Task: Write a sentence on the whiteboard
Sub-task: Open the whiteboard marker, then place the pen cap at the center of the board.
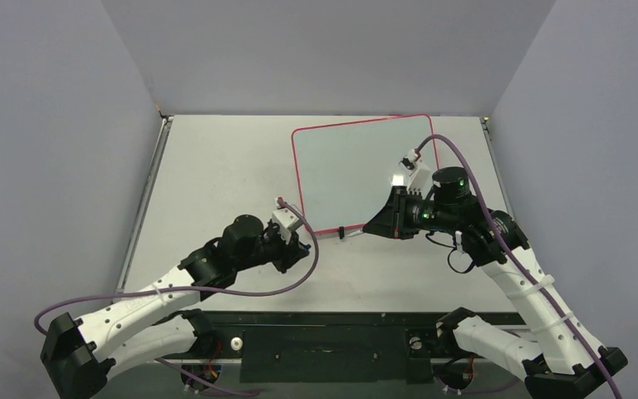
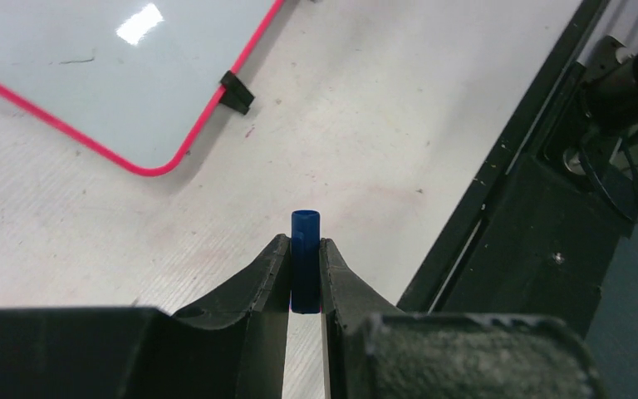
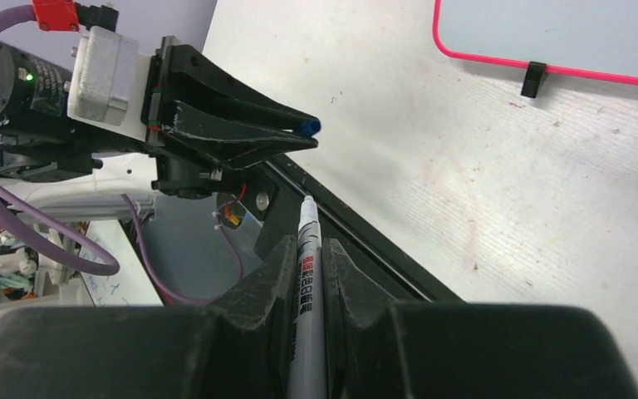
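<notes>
My left gripper should keep moving the blue cap away until it rests on clear tabletop (image 1: 267,278), because the white marker's tip (image 3: 307,204) is free of the cap.
The whiteboard (image 1: 357,170) lies flat at the table's back right, pale with a red-pink rim. Its corner shows in the left wrist view (image 2: 91,75) and its edge in the right wrist view (image 3: 565,33). No sentence shows on the visible parts of the board. My left gripper (image 1: 295,248) is shut on a blue marker cap (image 2: 305,249), above the bare table just off the board's near left corner. My right gripper (image 1: 371,226) is shut on a white marker (image 3: 306,266), its uncapped tip (image 3: 306,204) pointing towards the left gripper (image 3: 299,137) and stopping short of the cap.
A small black clip (image 2: 237,91) sits on the board's near rim, also in the right wrist view (image 3: 534,79). A black rail (image 1: 324,341) runs along the table's near edge between the arm bases. Grey walls close in the table (image 1: 216,166) on three sides.
</notes>
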`<action>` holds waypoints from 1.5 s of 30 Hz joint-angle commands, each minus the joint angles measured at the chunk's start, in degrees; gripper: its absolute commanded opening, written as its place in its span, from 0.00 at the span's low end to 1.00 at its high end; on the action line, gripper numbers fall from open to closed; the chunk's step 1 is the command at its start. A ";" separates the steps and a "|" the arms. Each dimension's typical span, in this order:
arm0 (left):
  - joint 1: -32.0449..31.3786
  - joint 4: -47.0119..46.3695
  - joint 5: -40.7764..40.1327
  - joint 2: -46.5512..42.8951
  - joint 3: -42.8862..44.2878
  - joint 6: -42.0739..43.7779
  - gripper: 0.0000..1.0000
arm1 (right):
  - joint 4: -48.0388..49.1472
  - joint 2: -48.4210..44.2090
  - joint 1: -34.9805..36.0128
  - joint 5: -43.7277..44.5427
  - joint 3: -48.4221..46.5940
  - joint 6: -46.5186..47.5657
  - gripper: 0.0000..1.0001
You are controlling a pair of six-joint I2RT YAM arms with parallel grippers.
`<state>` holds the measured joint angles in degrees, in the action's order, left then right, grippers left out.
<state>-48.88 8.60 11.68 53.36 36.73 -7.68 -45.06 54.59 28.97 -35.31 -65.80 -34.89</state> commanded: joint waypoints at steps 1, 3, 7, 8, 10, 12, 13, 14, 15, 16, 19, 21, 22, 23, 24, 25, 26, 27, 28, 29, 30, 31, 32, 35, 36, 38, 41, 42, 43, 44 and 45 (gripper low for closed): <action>0.52 -0.31 -11.37 -4.49 -1.83 -7.29 0.00 | -0.44 -1.26 -0.38 4.64 -1.72 1.29 0.00; 0.54 0.61 -16.76 -5.61 -3.01 -10.45 0.00 | -0.69 -1.57 -0.36 5.94 -1.55 1.39 0.00; 0.62 2.89 -26.20 -9.34 -5.75 -17.03 0.00 | -1.00 -2.03 -0.38 7.31 -0.96 1.45 0.00; 0.63 4.05 -29.44 -9.64 -6.51 -18.21 0.00 | -1.04 -2.12 -0.40 7.47 -0.88 1.55 0.00; 0.70 6.69 -34.89 -10.09 -7.18 -22.94 0.00 | -1.17 -2.30 -0.41 7.86 -0.75 1.62 0.00; 0.83 9.80 -40.05 -9.87 -7.54 -28.37 0.00 | -1.37 -2.42 -0.35 8.32 -0.59 1.59 0.00; 0.92 10.93 -43.16 -9.57 -7.81 -32.03 0.00 | -1.42 -2.54 -0.34 8.55 -0.53 1.59 0.00; 1.00 12.65 -44.39 -9.41 -8.03 -33.84 0.00 | -1.48 -2.66 -0.32 8.61 -0.42 1.63 0.00; 1.10 13.19 -46.40 -9.02 -8.48 -37.04 0.00 | -1.49 -2.79 -0.37 8.73 -0.36 1.66 0.00; 1.22 14.47 -47.24 -8.82 -8.72 -38.63 0.00 | -1.55 -2.97 -0.35 8.75 -0.20 1.67 0.00; 1.52 15.79 -49.76 -7.29 -9.67 -44.24 0.00 | -1.88 -3.40 -0.40 9.17 0.12 1.86 0.00; 1.90 16.77 -51.08 -6.07 -10.08 -46.83 0.00 | -2.26 -3.57 -0.36 9.64 0.31 2.06 0.00; 2.01 17.45 -51.47 -5.54 -10.22 -47.61 0.00 | -2.38 -3.73 -0.34 9.78 0.49 2.13 0.00; 2.32 17.74 -51.93 -4.71 -10.48 -48.92 0.00 | -2.57 -3.89 -0.39 10.10 0.54 2.36 0.00; 2.53 18.11 -52.02 -4.21 -10.64 -49.36 0.00 | -2.66 -4.12 -0.35 10.27 0.75 2.37 0.00; 2.84 18.25 -51.98 -3.41 -10.92 -50.22 0.00 | -2.89 -4.22 -0.37 10.55 0.87 2.48 0.00; 3.01 18.37 -51.83 -3.03 -11.04 -50.53 0.00 | -3.09 -4.29 -0.39 10.71 0.86 2.56 0.00; 3.42 18.27 -51.27 -2.42 -11.39 -51.06 0.00 | -3.14 -4.39 -0.36 10.84 0.92 2.71 0.00; 3.57 18.15 -50.99 -2.20 -11.76 -51.41 0.00 | -3.34 -4.44 -0.34 11.04 0.93 2.80 0.00; 3.94 17.93 -50.45 -2.12 -11.99 -51.48 0.00 | -3.44 -4.47 -0.39 11.13 0.98 2.92 0.00; 4.17 17.85 -50.18 -2.03 -12.19 -51.74 0.00 | -3.63 -4.55 -0.40 11.27 0.96 3.00 0.00; 4.64 17.92 -49.74 -2.01 -12.51 -51.91 0.00 | -3.63 -4.61 -0.40 11.38 1.07 3.12 0.00; 4.88 17.97 -49.52 -2.03 -12.83 -52.19 0.00 | -3.70 -4.63 -0.41 11.53 1.14 3.20 0.00; 6.03 18.10 -48.85 -2.32 -13.32 -52.87 0.02 | -3.71 -4.52 -0.37 11.65 1.40 3.29 0.00; 6.57 18.11 -48.73 -2.37 -13.54 -53.27 0.02 | -3.70 -4.48 -0.35 11.71 1.39 3.33 0.00; 7.34 18.60 -48.42 -2.26 -13.61 -53.73 0.04 | -3.67 -4.38 -0.38 11.87 1.52 3.42 0.00; 8.09 19.46 -48.22 -1.86 -13.54 -54.15 0.06 | -3.72 -4.31 -0.36 11.98 1.63 3.51 0.00; 8.45 19.62 -48.11 -1.73 -13.57 -54.36 0.07 | -3.72 -4.31 -0.40 12.01 1.64 3.58 0.00; 8.63 19.86 -48.04 -1.66 -13.59 -54.45 0.07 | -3.68 -4.38 -0.40 12.01 1.66 3.59 0.00; 8.91 19.91 -47.93 -1.61 -13.65 -54.54 0.08 | -3.71 -4.35 -0.34 12.08 1.74 3.60 0.00; 9.04 19.95 -47.87 -1.60 -13.68 -54.54 0.09 | -3.72 -4.45 -0.33 12.14 1.84 3.60 0.00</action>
<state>-40.80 27.62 -36.58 51.53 23.14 -60.73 -49.60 50.76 28.88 -24.34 -64.31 -32.03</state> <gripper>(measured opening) 0.132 0.098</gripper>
